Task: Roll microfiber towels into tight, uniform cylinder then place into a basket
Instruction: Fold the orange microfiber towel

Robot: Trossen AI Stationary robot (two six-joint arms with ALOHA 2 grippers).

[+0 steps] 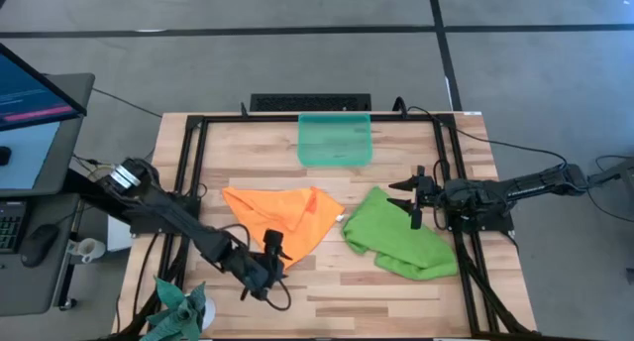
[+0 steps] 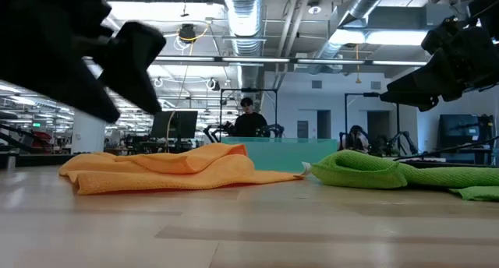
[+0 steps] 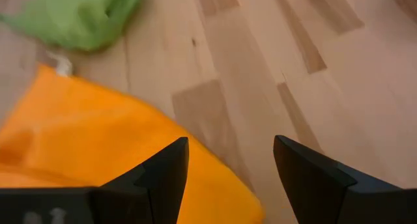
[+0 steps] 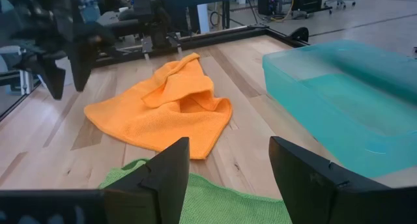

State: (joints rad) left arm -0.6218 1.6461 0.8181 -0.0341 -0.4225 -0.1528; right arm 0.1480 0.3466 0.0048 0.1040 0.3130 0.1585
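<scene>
The orange towel (image 1: 269, 215) will drop open into a wide hanging sheet when I lift it, because it has loose folds (image 1: 305, 207) and spread-out corners.
An orange towel (image 1: 282, 210) lies crumpled on the table's middle, and a green towel (image 1: 396, 237) lies bunched to its right. The teal basket (image 1: 335, 140) stands at the far edge. My left gripper (image 1: 270, 250) hangs open just above the orange towel's near corner (image 3: 215, 178), touching nothing. My right gripper (image 1: 414, 195) hovers open over the green towel's far edge (image 4: 215, 208), at the table's right side.
A black metal frame (image 1: 188, 163) runs around the work area on the wooden table. A teal-grey leafy plant (image 1: 178, 306) sits at the near left corner. Bare wood lies between the towels and the table's near edge (image 1: 376, 301).
</scene>
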